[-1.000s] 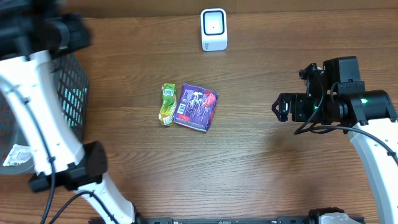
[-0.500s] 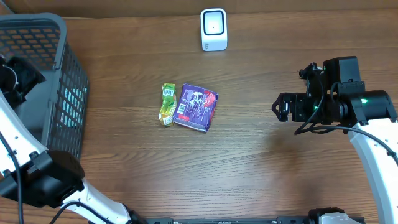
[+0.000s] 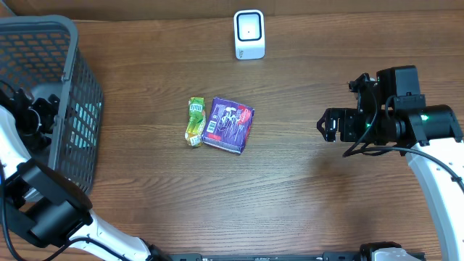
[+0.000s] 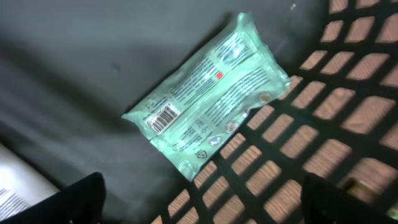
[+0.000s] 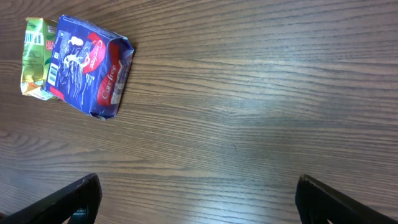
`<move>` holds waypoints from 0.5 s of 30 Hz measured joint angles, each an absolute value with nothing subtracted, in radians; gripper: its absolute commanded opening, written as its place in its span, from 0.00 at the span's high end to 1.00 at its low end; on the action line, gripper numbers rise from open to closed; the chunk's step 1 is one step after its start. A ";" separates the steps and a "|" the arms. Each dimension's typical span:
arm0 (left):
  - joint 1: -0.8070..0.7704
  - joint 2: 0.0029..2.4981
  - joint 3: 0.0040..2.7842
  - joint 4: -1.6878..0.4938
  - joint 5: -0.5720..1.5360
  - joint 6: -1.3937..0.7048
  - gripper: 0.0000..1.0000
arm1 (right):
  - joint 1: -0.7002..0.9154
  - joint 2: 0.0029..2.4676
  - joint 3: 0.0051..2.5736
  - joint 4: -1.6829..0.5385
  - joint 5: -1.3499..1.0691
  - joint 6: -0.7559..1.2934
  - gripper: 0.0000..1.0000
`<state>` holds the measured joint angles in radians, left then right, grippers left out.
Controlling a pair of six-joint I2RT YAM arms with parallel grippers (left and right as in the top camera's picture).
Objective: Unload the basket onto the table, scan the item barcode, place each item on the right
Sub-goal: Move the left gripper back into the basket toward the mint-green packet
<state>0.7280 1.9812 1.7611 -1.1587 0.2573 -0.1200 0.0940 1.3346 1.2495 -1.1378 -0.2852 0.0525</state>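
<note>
The mint-green packet is clear of the white packet. My left gripper should go on lowering its open fingers to the mint-green packet's middle (image 4: 208, 96) and close them there.
A mint-green packet (image 4: 208, 99) lies flat on the dark floor of the basket (image 4: 292, 124), barcode side up, against the lattice wall. My left gripper (image 4: 205, 211) hangs open just above it, nothing between its fingers. On the table lie a purple packet (image 3: 228, 124) and a small green packet (image 3: 194, 121) side by side. The white scanner (image 3: 249, 34) stands at the far edge. My right gripper (image 3: 328, 127) hovers open over bare wood to the right of the packets; in its wrist view the purple packet (image 5: 87, 68) and green packet (image 5: 36, 59) sit far upper left.
The grey mesh basket (image 3: 72, 43) fills the left edge of the table, with my left arm (image 3: 29, 119) reaching into it. A white sheet (image 4: 15, 186) lies on the basket floor beside the mint packet. Bare wood stretches between the packets and the right arm.
The left arm has swung from above the basket down into its right side. The right arm, the two table packets and the scanner have not moved.
</note>
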 measured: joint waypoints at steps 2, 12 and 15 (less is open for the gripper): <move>0.728 1.981 1.715 -1.081 0.262 -0.111 0.00 | 0.094 1.335 1.250 -1.137 -0.285 0.052 0.00; 0.728 1.981 1.496 -0.768 0.276 -0.095 0.00 | 0.094 1.335 1.250 -1.137 -0.285 0.052 0.00; 0.728 1.981 1.434 -0.693 0.277 -0.086 0.00 | 0.094 1.335 1.250 -1.134 -0.285 0.052 0.00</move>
